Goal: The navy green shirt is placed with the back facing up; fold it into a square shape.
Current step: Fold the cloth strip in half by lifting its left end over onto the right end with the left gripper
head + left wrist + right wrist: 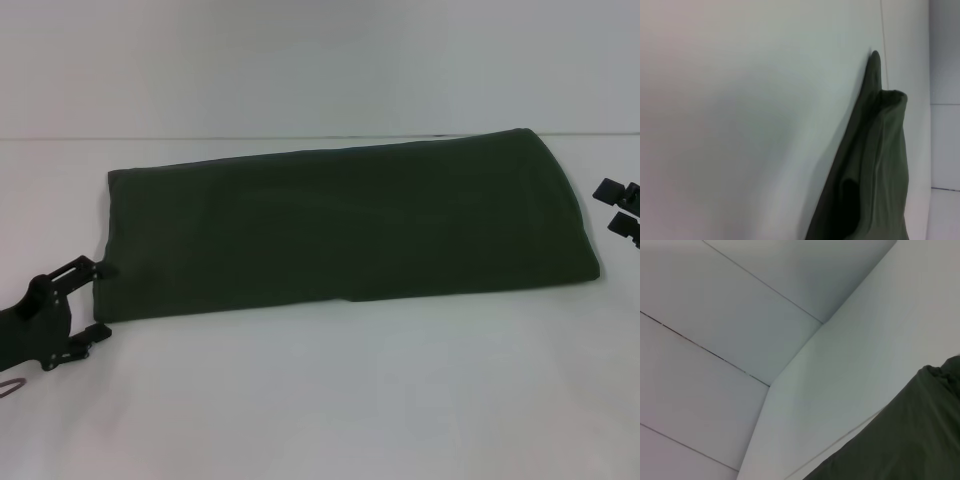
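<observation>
My open left gripper only just reaches the near corner of the shirt's end (107,312). It should go farther in to the shirt end's middle (128,242), take hold there and pull the shirt back.
The navy green shirt (340,230) lies flat on the white table as a long folded band, plain side up, running from left to right. My left gripper (100,298) stands open at the band's near-left corner, its fingers (88,268) level with the cloth's left edge. The left wrist view shows a raised fold of the shirt (875,165) close by. At the far right, my right gripper (610,206) is open and a little clear of the shirt's right end. An edge of the shirt (910,440) shows in the right wrist view.
The white table (320,400) reaches to a seam along the back, with a pale wall (320,60) behind it. Bare tabletop lies in front of the shirt.
</observation>
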